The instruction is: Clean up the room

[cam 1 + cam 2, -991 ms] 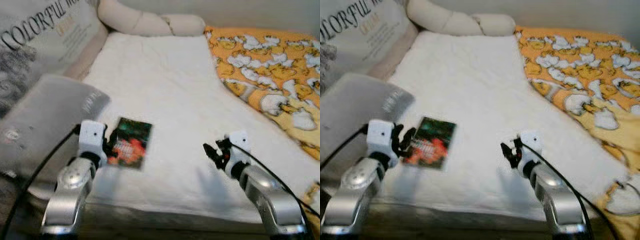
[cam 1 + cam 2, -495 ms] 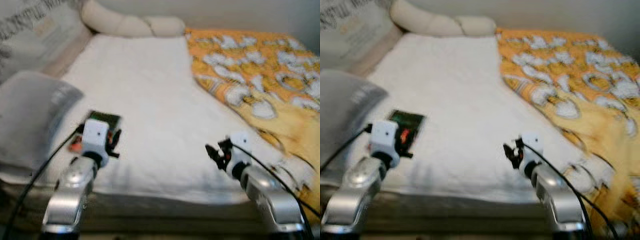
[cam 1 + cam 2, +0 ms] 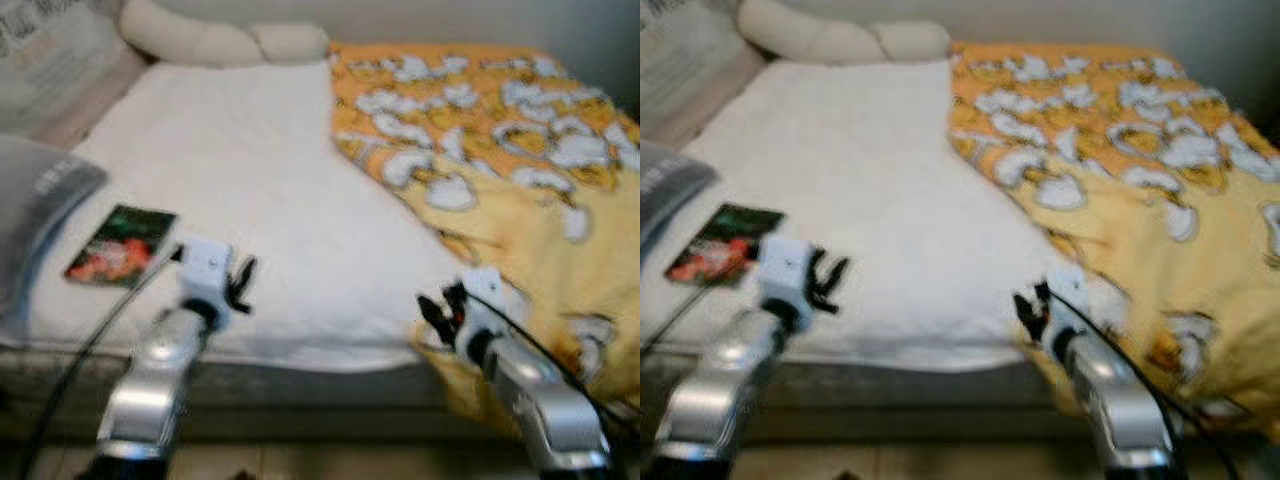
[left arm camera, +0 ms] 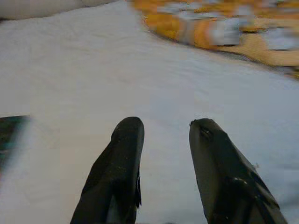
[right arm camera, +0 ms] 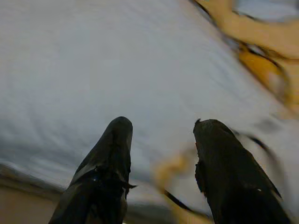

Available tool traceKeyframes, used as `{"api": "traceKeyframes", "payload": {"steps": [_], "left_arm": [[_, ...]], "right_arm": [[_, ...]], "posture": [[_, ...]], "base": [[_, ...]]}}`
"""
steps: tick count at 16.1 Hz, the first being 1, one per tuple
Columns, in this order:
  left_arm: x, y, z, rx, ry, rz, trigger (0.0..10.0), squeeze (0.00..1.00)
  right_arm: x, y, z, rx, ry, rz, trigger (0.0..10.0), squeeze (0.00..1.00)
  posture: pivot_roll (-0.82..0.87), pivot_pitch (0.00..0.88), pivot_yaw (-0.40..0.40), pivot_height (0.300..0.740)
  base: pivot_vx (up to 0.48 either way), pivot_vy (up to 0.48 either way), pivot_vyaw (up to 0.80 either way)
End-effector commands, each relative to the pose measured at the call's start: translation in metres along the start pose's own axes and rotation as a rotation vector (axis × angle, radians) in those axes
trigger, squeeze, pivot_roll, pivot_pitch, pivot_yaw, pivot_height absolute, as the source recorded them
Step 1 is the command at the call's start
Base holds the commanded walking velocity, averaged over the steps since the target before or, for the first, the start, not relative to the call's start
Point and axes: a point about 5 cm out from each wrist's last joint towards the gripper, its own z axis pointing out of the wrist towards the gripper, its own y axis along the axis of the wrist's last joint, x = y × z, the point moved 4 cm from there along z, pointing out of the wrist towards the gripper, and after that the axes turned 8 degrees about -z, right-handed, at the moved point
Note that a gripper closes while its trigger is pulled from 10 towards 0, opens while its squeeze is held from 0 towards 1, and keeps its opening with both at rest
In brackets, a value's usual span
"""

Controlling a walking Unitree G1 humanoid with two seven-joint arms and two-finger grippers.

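Observation:
The orange blanket's edge runs at a slant into bunched folds [image 3: 402, 203] near the blanket's front [image 3: 520, 225], so the blanket will spread out and hang straight when I pull its corner.
A dark booklet with a red and green cover [image 3: 122, 243] lies flat on the white bed sheet [image 3: 230, 170] near the bed's left front corner. My left gripper [image 3: 240, 284] hovers open over the sheet, to the right of the booklet and apart from it. My right gripper [image 3: 432, 312] is open above the bed's front edge, where the orange egg-print blanket [image 3: 500, 150] meets the sheet. Both wrist views show black fingers [image 4: 122, 154] [image 5: 112, 154] spread with nothing between them.
A grey pillow [image 3: 30, 215] rests at the left edge of the bed. A cream bolster [image 3: 215, 42] lies along the headboard end. The orange blanket covers the right half and hangs over the front edge. The picture is blurred.
The camera has swung right, so the bed and booklet shift left in view. My left gripper now sits to the right of the booklet instead of beside its left edge.

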Motion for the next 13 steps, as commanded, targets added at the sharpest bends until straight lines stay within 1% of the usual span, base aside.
{"api": "traceKeyframes", "payload": {"steps": [1,3,6,7,8,9,10,13], "left_arm": [[0.0047,0.0051,0.0001,-0.012,0.011,0.002,10.0,0.0],[0.0063,0.0061,0.0006,-0.019,0.021,-0.026,10.0,0.0],[0.0051,0.0035,-0.0006,-0.012,0.012,-0.033,10.0,0.0],[0.0037,0.002,-0.0016,-0.009,0.003,-0.054,10.0,0.25],[0.0026,0.001,-0.0025,-0.004,-0.004,-0.081,10.0,1.0],[0.0024,0.0009,-0.0029,-0.004,-0.006,-0.092,10.0,1.0],[0.0033,0.0011,-0.0029,-0.004,0.0,-0.093,10.0,1.0],[0.0073,0.0022,-0.0035,-0.009,0.01,-0.082,10.0,1.0]], "right_arm": [[-0.0002,0.0093,0.0001,-0.032,-0.001,-0.001,10.0,0.0],[0.0005,0.0113,-0.0003,-0.037,0.008,-0.01,10.0,0.0],[0.0018,0.0117,-0.0007,-0.037,0.02,-0.016,10.0,0.0],[0.0031,0.0122,-0.0007,-0.04,0.029,-0.017,10.0,0.0],[0.0059,0.0142,-0.0006,-0.052,0.049,-0.005,10.0,0.25],[0.0076,0.0153,-0.0005,-0.058,0.06,0.008,10.0,0.95],[0.0083,0.0159,-0.0002,-0.057,0.064,0.007,10.0,1.0],[0.0084,0.0177,0.0019,-0.059,0.066,0.002,10.0,1.0]], "posture": [[0.01,0.0,0.035,0.74],[0.01,0.0,0.031,0.74],[0.01,0.0,0.027,0.74],[0.01,0.0,0.023,0.74],[0.02,0.0,0.019,0.74],[0.02,0.0,0.016,0.74],[0.02,0.0,0.015,0.74],[0.02,0.0,0.015,0.74]], "base": [[0.0,0.0,0.0],[0.0,0.0,0.0],[0.0,0.0,0.0],[0.0,0.0,0.0],[0.0,0.0,0.0],[0.0,0.0,0.0],[0.0,0.0,0.0],[0.0,0.0,0.0]]}}
